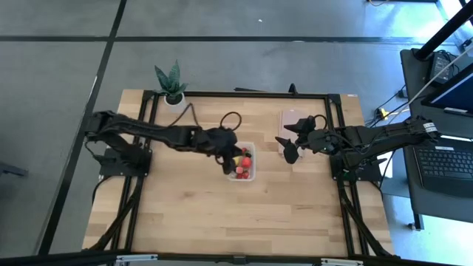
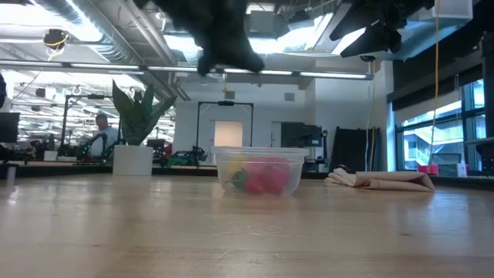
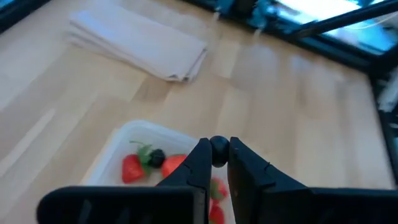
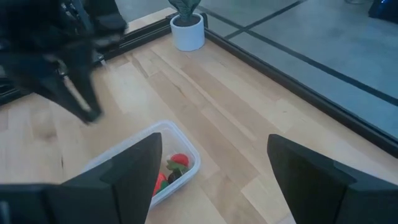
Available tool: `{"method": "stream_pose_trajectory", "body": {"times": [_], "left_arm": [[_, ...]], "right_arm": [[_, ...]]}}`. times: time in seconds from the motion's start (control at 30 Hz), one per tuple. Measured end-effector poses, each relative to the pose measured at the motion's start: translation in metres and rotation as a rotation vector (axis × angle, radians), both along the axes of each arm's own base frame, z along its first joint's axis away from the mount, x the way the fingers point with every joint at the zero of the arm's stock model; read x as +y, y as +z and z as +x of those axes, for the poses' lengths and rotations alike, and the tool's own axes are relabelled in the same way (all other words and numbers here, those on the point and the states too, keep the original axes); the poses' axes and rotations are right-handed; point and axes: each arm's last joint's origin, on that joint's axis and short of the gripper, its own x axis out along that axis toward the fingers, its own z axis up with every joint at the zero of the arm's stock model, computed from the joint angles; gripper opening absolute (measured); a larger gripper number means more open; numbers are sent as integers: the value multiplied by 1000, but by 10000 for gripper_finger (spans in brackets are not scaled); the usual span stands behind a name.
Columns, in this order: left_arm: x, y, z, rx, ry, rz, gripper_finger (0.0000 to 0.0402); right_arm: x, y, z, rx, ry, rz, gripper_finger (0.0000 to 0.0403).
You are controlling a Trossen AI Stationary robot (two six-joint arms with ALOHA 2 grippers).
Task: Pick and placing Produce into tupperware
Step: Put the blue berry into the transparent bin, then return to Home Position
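Note:
The small dark berry [image 3: 219, 151] hangs at my fingers over the open tupperware [image 1: 243, 162], so I'll keep lowering my left gripper until its fingers pass the tupperware's rim, then release.
The clear tupperware [image 1: 244, 164] stands mid-table on its base and holds red strawberries [image 3: 132, 168], a dark berry [image 3: 156, 157] and something yellow [image 2: 237, 176]. My left gripper [image 3: 218, 152] hovers above the tupperware's left side [image 1: 230, 162], shut on a small dark berry. My right gripper [image 4: 214, 171] is open and empty. It is raised over the table to the right of the tupperware [image 1: 289, 151]. My left gripper pinches a small round dark berry [image 3: 219, 145] between its two fingertips, only at their free ends. The fingers slant downward from the table's left side. The berry is lifted clear above the open tupperware [image 3: 118, 155].
A flat pinkish-beige rectangular piece [image 1: 293, 122] lies on the table behind my right gripper. A green potted plant [image 1: 171, 85] stands at the far left corner. Bare wood spreads across the near half of the table [image 1: 236, 214]. People and desks show in the room beyond.

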Motion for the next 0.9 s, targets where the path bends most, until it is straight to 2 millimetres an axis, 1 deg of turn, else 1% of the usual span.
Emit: {"method": "stream_pose_trajectory", "body": {"times": [0.1,0.27,0.43,0.53,0.6,0.9], "left_arm": [[8,-20,10,62,3,-18,32],[21,-61,24,193,29,-39,46],[30,-94,32,286,55,-45,35],[33,-104,34,309,64,-48,30],[33,-106,34,320,66,-48,32],[38,-106,34,315,78,-50,78]], "right_arm": [[0,0,0,1,0,0,294],[0,0,0,3,1,0,294],[0,0,0,3,1,-1,294],[0,-1,0,7,1,-1,294],[0,-1,-1,14,1,-3,294],[0,-1,-1,29,11,-20,294]]}}
